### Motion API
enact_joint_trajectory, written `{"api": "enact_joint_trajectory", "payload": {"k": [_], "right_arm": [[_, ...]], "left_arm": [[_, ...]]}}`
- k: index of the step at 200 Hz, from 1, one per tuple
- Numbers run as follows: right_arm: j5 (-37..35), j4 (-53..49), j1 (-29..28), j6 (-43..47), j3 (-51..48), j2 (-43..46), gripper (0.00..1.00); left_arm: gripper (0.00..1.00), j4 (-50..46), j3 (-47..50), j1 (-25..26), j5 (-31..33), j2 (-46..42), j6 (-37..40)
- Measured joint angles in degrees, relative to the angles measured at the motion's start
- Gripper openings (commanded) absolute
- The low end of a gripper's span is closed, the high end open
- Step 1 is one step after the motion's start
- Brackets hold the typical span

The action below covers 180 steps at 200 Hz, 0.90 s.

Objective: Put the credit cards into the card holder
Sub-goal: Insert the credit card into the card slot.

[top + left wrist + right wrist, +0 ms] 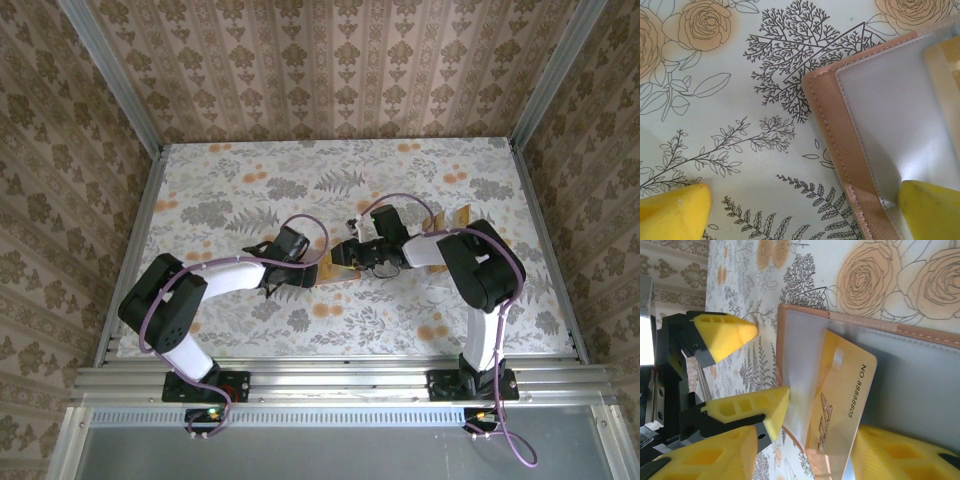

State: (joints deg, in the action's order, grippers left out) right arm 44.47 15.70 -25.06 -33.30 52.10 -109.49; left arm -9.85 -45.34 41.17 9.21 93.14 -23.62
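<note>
The yellow credit card is slanted and only partway inside the clear pocket [819, 382], so the robot's right gripper should close and push the card's exposed edge [864, 399] inward.
The card holder [333, 262] [837, 135] [920, 335] lies open and flat on the table, its clear inner pocket facing up. A yellow credit card [840, 400] rests slanted on it. One long edge seems tucked under the clear flap, and one end sticks out past the holder's rim. My right gripper [362, 258] [805, 462] stands open around that end, with a gap between its left finger and the card. My left gripper [298, 272] [805, 215] is wide open, one fingertip [932, 210] resting on the holder's pocket, the other over bare table. A card's corner [945, 65] shows under the plastic.
More tan cards [461, 217] lie on the floral tablecloth right of the holder, partly under my right arm. The two grippers face each other closely across the holder. Patterned walls and metal rails [140, 230] bound the table.
</note>
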Motion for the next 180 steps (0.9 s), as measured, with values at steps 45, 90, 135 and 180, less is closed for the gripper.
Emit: {"api": "enact_joint_trajectory", "payload": {"k": [45, 90, 135, 180], "right_arm": [[-1.7, -3.3, 0.0, 0.5, 0.6, 1.2, 0.57], [-3.5, -6.3, 0.0, 0.9, 1.4, 1.6, 0.54], [-4.2, -7.3, 0.0, 1.5, 1.6, 1.6, 0.49], [-6.0, -9.9, -1.1, 1.7, 2.4, 1.5, 0.23]], "left_arm": [[0.97, 0.3, 0.3, 0.0, 0.0, -0.3, 0.0], [0.97, 0.6, 0.6, 0.0, 0.0, -0.5, 0.0], [0.97, 1.3, 1.1, 0.0, 0.0, -0.7, 0.0], [0.97, 1.8, 1.5, 0.0, 0.0, -0.9, 0.0]]}}
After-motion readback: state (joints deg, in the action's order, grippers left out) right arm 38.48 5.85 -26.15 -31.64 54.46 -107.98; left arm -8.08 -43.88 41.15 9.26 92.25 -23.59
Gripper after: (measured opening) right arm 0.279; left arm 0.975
